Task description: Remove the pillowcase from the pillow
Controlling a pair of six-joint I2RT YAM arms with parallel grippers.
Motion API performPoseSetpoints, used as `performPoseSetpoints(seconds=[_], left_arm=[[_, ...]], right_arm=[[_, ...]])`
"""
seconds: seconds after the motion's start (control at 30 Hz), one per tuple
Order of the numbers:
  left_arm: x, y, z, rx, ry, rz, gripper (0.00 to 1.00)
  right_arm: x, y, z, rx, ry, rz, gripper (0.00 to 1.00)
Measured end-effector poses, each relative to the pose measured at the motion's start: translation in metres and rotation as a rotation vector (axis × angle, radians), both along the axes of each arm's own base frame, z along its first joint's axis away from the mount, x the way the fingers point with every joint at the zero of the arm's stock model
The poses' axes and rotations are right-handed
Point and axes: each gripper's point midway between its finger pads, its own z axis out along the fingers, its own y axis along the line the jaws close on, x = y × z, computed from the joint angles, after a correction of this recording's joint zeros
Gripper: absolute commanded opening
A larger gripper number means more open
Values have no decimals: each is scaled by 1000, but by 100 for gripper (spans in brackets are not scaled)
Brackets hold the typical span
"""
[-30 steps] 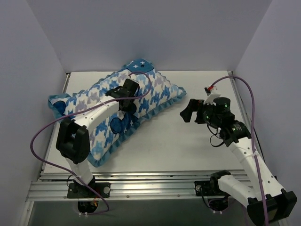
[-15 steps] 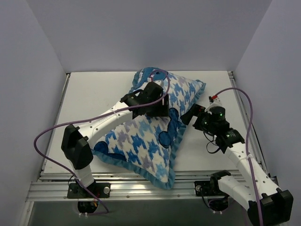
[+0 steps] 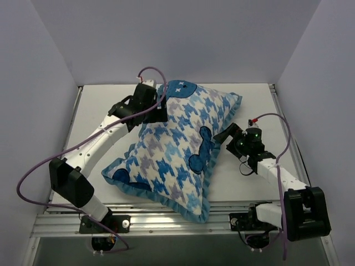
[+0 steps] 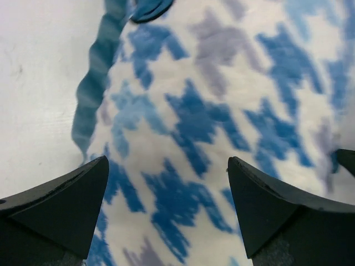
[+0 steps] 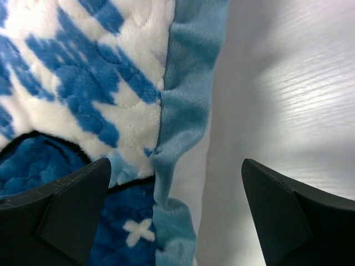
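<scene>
The pillowcase lies with its houndstooth side facing up and its white back below. Next, I flip the pillowcase over first, and then work the pillow out from the white back.
The pillowcase, blue-white houndstooth with a blue ruffled trim and a dark blue mouse-head patch, lies plump and slanted across the table. The pillow is hidden inside it. My left gripper stands open at the case's far-left edge. In the left wrist view its jaws hover spread over the houndstooth fabric, holding nothing. My right gripper is open at the case's right edge. In the right wrist view its jaws straddle the trim beside the patch.
The white table is boxed in by pale walls on the left, back and right. An aluminium rail runs along the near edge, and the case's near corner overhangs it. Purple cables loop off both arms.
The left gripper swung the covered pillow from the far left toward the middle, let go and drew back to its far-left edge. The right gripper moved in to the right trim.
</scene>
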Motion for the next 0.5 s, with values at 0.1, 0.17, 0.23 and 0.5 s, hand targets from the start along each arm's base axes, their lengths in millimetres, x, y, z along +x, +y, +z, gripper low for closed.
performPoseSetpoints(seconds=[0.1,0.17,0.23,0.5], left_arm=[[2,27,-57,62,105,49,99],[-6,35,-98,100,196,53,100],[-11,35,-130,110,251,59,100],[-6,21,-158,2,264,71,94]], right_arm=[[4,13,-14,40,8,47,100],[6,25,-19,59,6,86,100],[9,37,-21,74,-12,129,83],[17,73,-3,117,-93,272,0]])
